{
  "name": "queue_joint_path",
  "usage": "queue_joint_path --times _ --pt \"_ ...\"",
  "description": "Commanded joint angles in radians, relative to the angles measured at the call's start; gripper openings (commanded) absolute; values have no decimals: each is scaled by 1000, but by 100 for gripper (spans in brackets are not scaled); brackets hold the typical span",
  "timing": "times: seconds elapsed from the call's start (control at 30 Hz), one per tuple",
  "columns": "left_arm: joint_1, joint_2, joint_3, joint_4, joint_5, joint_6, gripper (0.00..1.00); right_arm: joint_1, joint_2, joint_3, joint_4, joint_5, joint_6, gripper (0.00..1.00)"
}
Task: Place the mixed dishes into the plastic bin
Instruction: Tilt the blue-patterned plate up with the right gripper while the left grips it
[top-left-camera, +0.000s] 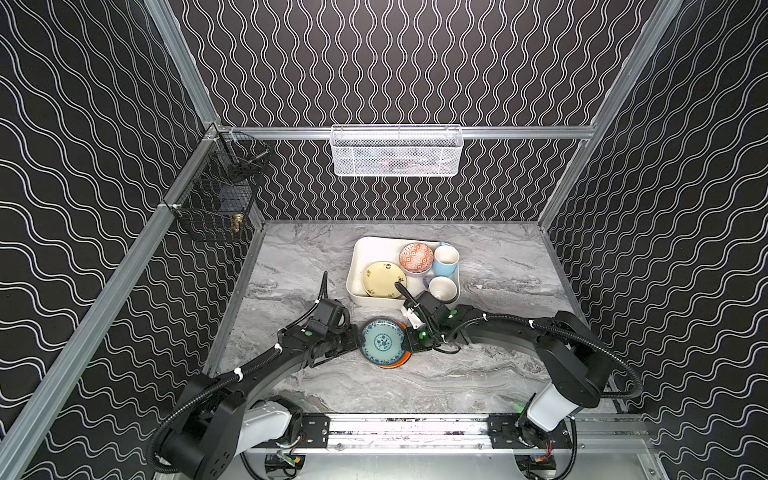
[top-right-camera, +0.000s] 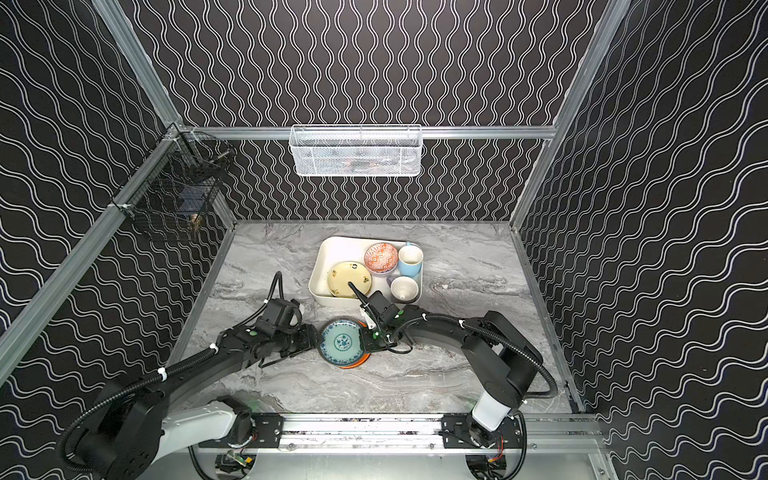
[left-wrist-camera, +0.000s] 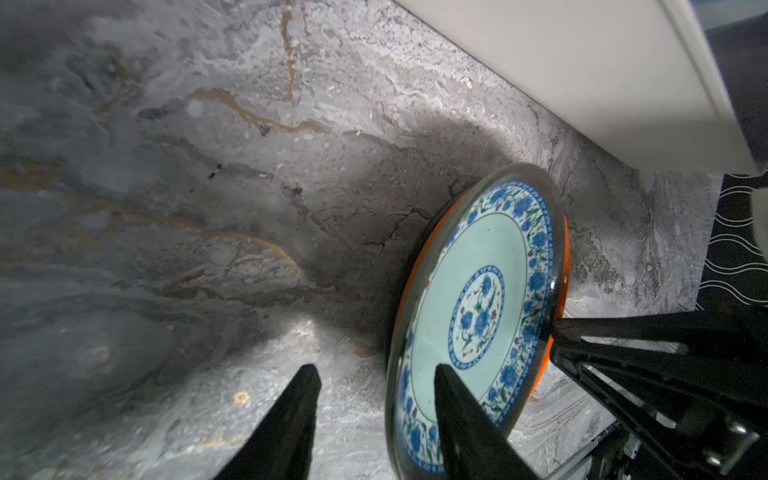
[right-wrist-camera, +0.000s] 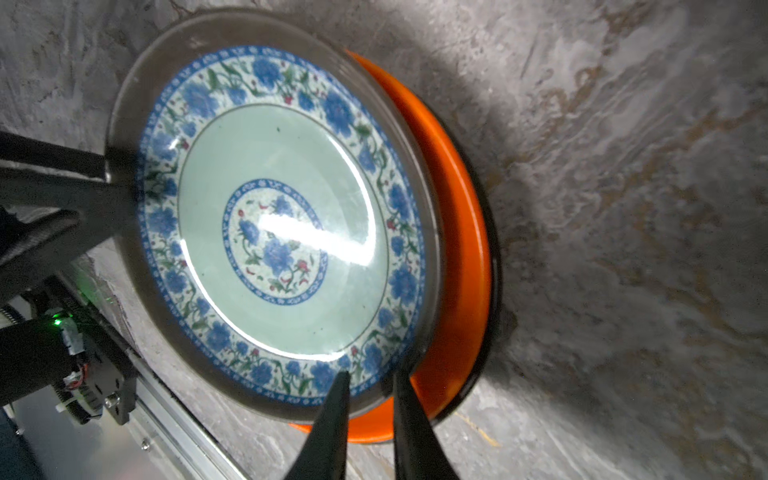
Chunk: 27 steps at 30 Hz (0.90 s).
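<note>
The teal plate's rim (top-left-camera: 363, 342) sticks out past the orange plate into the robot's left gripper, so the left gripper should clamp that rim (left-wrist-camera: 392, 400) before the robot's right gripper moves back.
The teal patterned plate (top-left-camera: 382, 341) (top-right-camera: 343, 343) lies on a plain orange plate (top-left-camera: 394, 365) (right-wrist-camera: 457, 249) on the marble table, just in front of the plastic bin (top-left-camera: 376, 241). A dark rim (right-wrist-camera: 496, 257) shows under the orange plate. My right gripper (top-left-camera: 409, 337) (right-wrist-camera: 370, 376) is shut on the teal plate's right rim, with one finger on top and one beneath. My left gripper (top-left-camera: 359, 337) (left-wrist-camera: 374, 370) is open and straddles the left rim. The bin holds a tan-gold plate (top-left-camera: 383, 279), an orange-white bowl (top-left-camera: 416, 258), a light-blue mug (top-left-camera: 445, 259) and a lavender mug (top-left-camera: 442, 289).
A white wire-mesh basket (top-left-camera: 397, 151) hangs on the back wall. A black wire basket (top-left-camera: 216, 195) hangs at the back left corner. The arms' base rail (top-left-camera: 407, 432) runs along the table's front edge. Patterned walls close in three sides.
</note>
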Motion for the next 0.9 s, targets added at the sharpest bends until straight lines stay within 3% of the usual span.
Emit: queue_joint_path --times 0.0,0.17,0.37,0.67,0.87 --pt "-16 18 16 33 -9 -16 44 4 -3 -4 31 -21 -3 22" --pt "-33 39 42 -10 -52 -15 19 6 -26 -12 23 -10 -8 24" --pt "-36 2 74 -88 -110 7 0 4 -83 -35 18 19 -4 32" --pt "-36 -14 97 -119 -81 8 0 5 -159 -79 22 30 2 39" --pt "-34 -47 212 -214 -99 37 0 3 -221 -99 5 51 -5 43"
